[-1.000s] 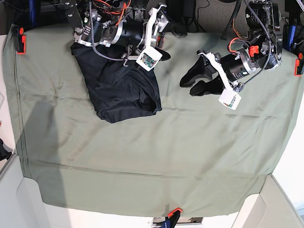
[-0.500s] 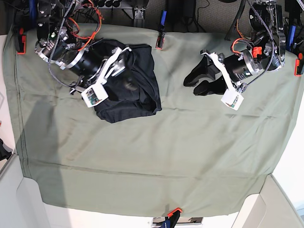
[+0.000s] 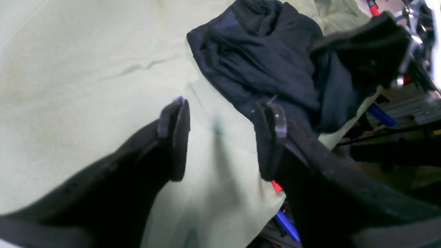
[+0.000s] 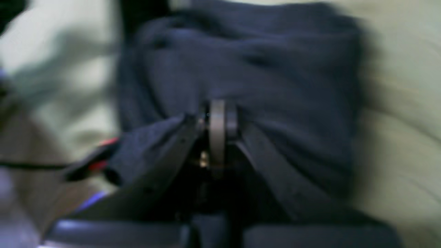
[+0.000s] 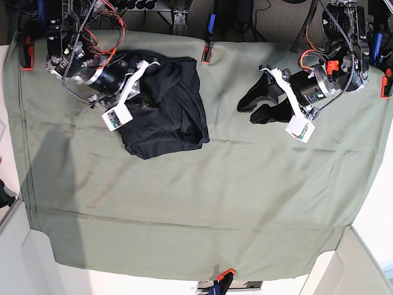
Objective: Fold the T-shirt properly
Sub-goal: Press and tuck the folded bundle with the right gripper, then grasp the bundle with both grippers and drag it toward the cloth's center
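Note:
The T-shirt (image 5: 146,121) will come along whole and still folded when I pull it across, because the overlapping layers (image 5: 178,130) lie stacked in a compact bundle.
The T-shirt (image 5: 178,120) lies as a dark, roughly folded bundle on the back left of the green cloth; it also shows in the left wrist view (image 3: 255,58) and the right wrist view (image 4: 275,69). My right gripper (image 5: 147,98) sits on the shirt's left side. Its fingertips (image 4: 217,115) are pressed together, with fabric bunched over one finger. From the left wrist view, that gripper (image 3: 361,55) has cloth drawn up to it. My left gripper (image 5: 244,112) hovers open over bare cloth to the right of the shirt, nothing between its fingers (image 3: 175,137).
The sage-green table cloth (image 5: 202,203) covers the whole table. Orange clamps hold it at the left (image 5: 27,52), right (image 5: 387,83) and front (image 5: 225,274) edges, and another clamp (image 5: 207,54) at the back. Cables and stands crowd the back edge.
My right arm swung from behind the shirt to its left side, and its gripper went from wide open to shut on the fabric. The left arm barely moved.

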Motion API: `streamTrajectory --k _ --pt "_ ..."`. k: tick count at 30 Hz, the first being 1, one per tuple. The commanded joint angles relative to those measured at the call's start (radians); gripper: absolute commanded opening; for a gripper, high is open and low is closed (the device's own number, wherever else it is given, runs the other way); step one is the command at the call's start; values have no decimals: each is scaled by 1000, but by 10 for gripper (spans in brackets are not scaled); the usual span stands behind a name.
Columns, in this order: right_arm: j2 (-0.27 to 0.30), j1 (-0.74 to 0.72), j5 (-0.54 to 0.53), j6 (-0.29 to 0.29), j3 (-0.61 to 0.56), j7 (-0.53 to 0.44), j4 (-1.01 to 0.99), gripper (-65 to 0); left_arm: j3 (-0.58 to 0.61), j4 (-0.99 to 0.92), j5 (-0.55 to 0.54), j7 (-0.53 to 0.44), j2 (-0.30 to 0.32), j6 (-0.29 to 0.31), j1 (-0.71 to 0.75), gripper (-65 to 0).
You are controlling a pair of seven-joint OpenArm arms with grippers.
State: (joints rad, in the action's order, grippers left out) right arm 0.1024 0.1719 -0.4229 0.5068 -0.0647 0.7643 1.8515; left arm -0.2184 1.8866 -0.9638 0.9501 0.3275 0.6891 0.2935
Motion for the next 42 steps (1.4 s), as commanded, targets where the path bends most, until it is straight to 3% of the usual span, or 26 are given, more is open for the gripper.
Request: streamTrajectory --k 1,6,10,14,17,19,23,26,30,33,38,42 --pt "-3 -8 -30 18 -36 -15 20 -650 -6 14 -27 -18 10 9 -5 -324" --pt "-6 -11 -21 18 -246 -17 20 -650 -6 14 -27 -18 10 9 -6 -324" --pt "-6 -16 68 16 -363 -71 22 -650 -6 14 -27 -18 11 9 -8 -324" --pt "-43 -38 148 -10 -337 -109 34 -650 6 33 -50 44 11 9 -8 -340" --pt "-68 -94 191 -55 -256 -109 35 -650 84 131 -124 115 27 9 -8 -451" --pt "-67 -143 208 -94 -183 -109 35 -650 180 214 -101 116 27 9 -8 -507" --pt "-67 -252 222 -150 -36 -115 0 -650 412 271 117 42 18 9 -8 -543" --pt "-67 -334 221 -156 37 -132 -107 -650 572 255 318 -35 -9 9 -8 -550" --pt "-67 -448 221 -142 63 -164 -291 -650 722 237 533 -105 -68 9 -8 -621" --pt "-67 -511 222 -85 60 -164 -398 -650 761 159 623 -144 -105 9 -12 -624" --pt "-67 -577 222 -83 59 -182 -537 -650 770 -10 655 -223 -116 9 -44 -650" --pt "-66 -584 221 -66 59 -209 -602 -650 770 -84 747 -266 -116 9 -95 -650"
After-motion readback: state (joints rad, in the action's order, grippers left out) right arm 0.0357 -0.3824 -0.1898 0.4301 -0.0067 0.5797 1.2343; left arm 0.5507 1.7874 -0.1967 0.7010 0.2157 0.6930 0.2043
